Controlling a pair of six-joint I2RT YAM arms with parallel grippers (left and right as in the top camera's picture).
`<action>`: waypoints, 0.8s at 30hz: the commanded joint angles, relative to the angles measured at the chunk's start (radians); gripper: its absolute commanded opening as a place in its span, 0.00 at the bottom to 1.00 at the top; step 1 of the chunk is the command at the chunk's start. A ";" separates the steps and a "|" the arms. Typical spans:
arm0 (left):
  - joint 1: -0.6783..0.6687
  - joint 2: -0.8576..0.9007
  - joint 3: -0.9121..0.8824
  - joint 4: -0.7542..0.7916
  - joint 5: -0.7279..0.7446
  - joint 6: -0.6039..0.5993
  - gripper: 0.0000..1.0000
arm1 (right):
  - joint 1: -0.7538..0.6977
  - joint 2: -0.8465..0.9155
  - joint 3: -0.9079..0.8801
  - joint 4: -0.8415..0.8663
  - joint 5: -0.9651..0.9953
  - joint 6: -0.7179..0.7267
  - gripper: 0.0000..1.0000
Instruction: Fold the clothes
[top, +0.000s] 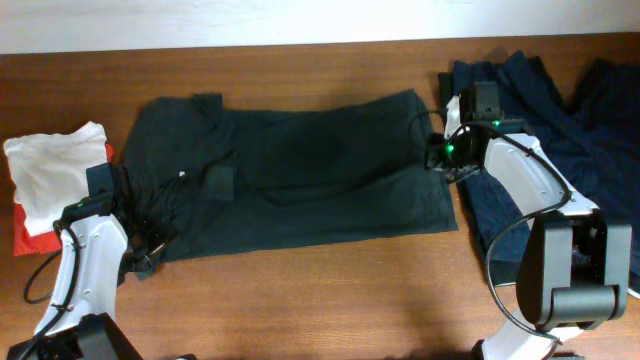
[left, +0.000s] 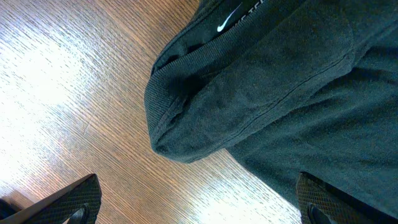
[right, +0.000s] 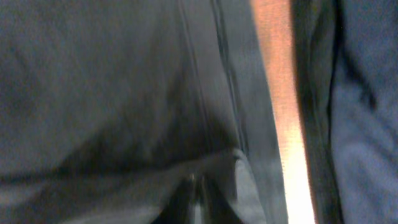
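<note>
The black T-shirt's corner (left: 180, 121) is bunched up next to my open left gripper. Next, my left gripper moves back in, pinches the folded edge (left: 225, 146) and pulls it straight first.
The black T-shirt (top: 300, 180) lies spread flat across the middle of the table, plain side up; only small lettering on its label shows. My left gripper (top: 150, 252) is at its lower left corner. In the left wrist view it (left: 199, 210) is open wide over bare wood, its right finger over the shirt (left: 280, 93), whose ribbed collar and swoosh label show. My right gripper (top: 437, 152) is at the shirt's right edge. In the blurred right wrist view its jaws (right: 200, 196) are closed on a fold of the shirt (right: 124, 93) near the hem.
A navy-blue wrinkled garment (top: 560, 110) lies at the far right under the right arm and shows in the right wrist view (right: 367, 124). A folded white piece (top: 50, 165) lies on a red one (top: 25, 235) at the far left. Bare wood table (top: 330, 290) runs along the front.
</note>
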 joint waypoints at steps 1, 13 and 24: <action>0.006 -0.017 -0.001 0.004 0.008 0.017 0.99 | 0.004 0.005 0.019 0.039 0.006 0.006 0.49; -0.085 -0.014 0.052 0.185 0.068 0.142 0.94 | 0.001 0.008 -0.024 -0.238 0.158 -0.002 0.25; -0.120 0.101 0.051 0.225 0.087 0.152 0.94 | 0.004 0.008 -0.124 -0.208 0.150 -0.002 0.24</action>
